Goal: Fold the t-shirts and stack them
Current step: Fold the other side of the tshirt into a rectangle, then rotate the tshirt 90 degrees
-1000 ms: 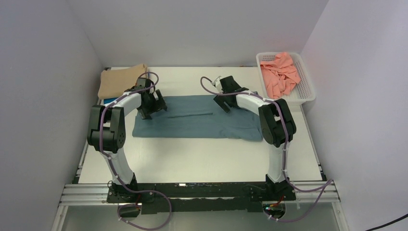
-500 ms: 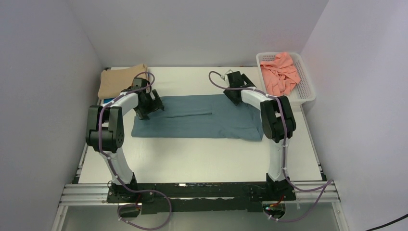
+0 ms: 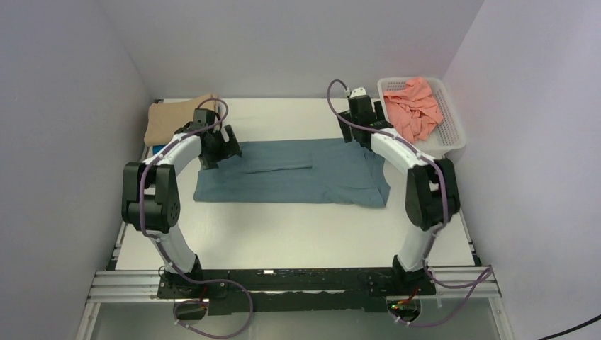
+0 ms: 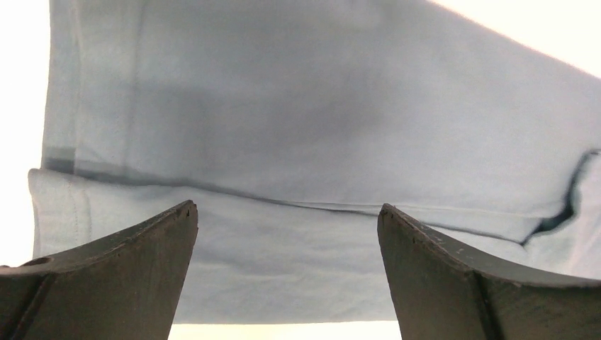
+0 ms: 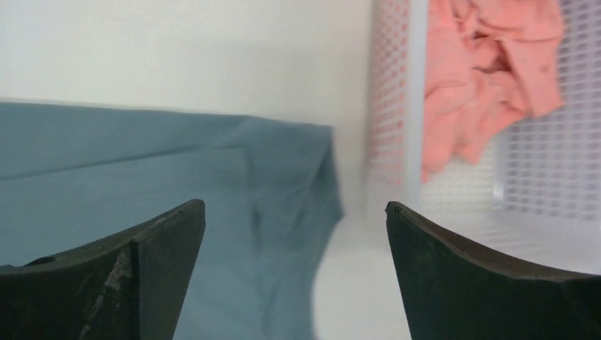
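Note:
The teal-grey t-shirt is lying crosswise with one end (image 3: 378, 185) close to the basket, so my left gripper and my right gripper should turn its hem (image 3: 199, 190) toward me before they go on folding.
A dusty teal-grey t-shirt (image 3: 290, 172) lies flat across the middle of the table, folded lengthwise; it also shows in the left wrist view (image 4: 305, 127) and the right wrist view (image 5: 142, 163). My left gripper (image 3: 221, 150) is open and empty, just above the shirt's far left corner. My right gripper (image 3: 360, 129) is open and empty over the shirt's far right corner, beside the basket. A salmon pink t-shirt (image 3: 412, 106) lies crumpled in the basket. A folded tan t-shirt (image 3: 177, 117) sits at the far left on a bright blue one (image 3: 157, 149).
The white perforated basket (image 3: 453, 138) stands at the far right against the wall; it also shows in the right wrist view (image 5: 546, 170). Walls close in on three sides. Bare white table (image 3: 298, 234) lies between the shirt and the arm bases.
My right gripper has swung right along the shirt's far edge toward the basket. My left gripper has shifted slightly back and left at the shirt's far left corner. The shirt's right end looks slightly rumpled.

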